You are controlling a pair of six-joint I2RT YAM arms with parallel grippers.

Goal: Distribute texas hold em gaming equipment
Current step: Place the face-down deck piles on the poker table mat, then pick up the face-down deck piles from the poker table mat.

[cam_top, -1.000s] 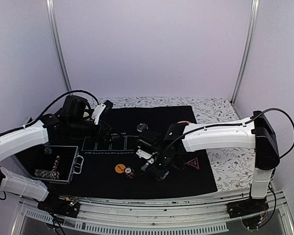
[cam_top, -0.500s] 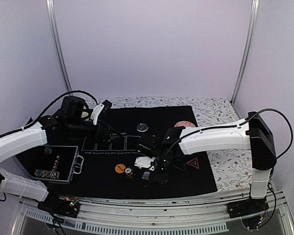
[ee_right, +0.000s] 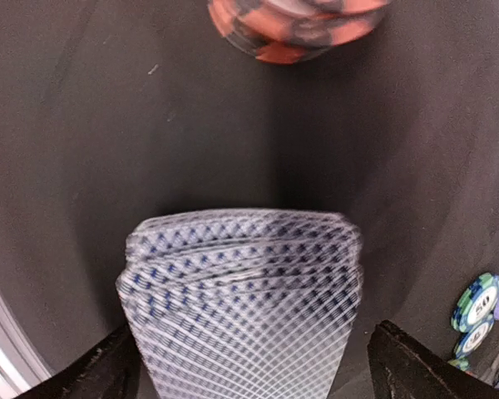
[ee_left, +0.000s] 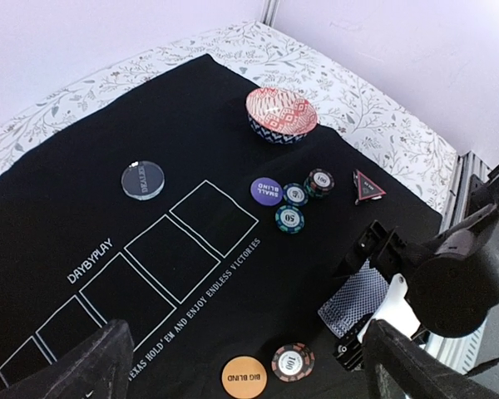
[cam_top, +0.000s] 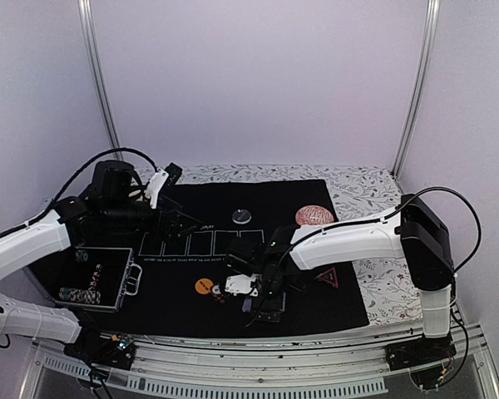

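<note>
The robot's right gripper is open over the deck (ee_left: 350,301) and in the left gripper's way, so it should move back before the left gripper picks up the deck (ee_right: 245,320).
A deck of playing cards (ee_right: 241,299) with blue-grey patterned backs lies on the black mat between the fingers of my right gripper (cam_top: 254,293). That gripper is open, with a gap showing beside the deck (ee_left: 356,301). Just ahead of it are a red and black chip (ee_left: 293,362) and the orange BIG BLIND disc (ee_left: 243,376). A black dealer disc (ee_left: 142,179), a purple SMALL BLIND disc (ee_left: 266,189), three striped chips (ee_left: 289,219) and a red-edged triangle marker (ee_left: 367,185) lie further back. My left gripper (ee_left: 248,334) hangs open above the mat's left side, holding nothing.
A red patterned bowl (cam_top: 314,215) stands at the back right of the mat. An open metal case (cam_top: 96,283) with rows of chips sits at the mat's left edge. The printed card boxes (cam_top: 195,243) cross the mat's middle.
My right gripper has moved left and toward the front edge with the deck, and its jaws have opened wide. The left arm has pulled back slightly to the left.
</note>
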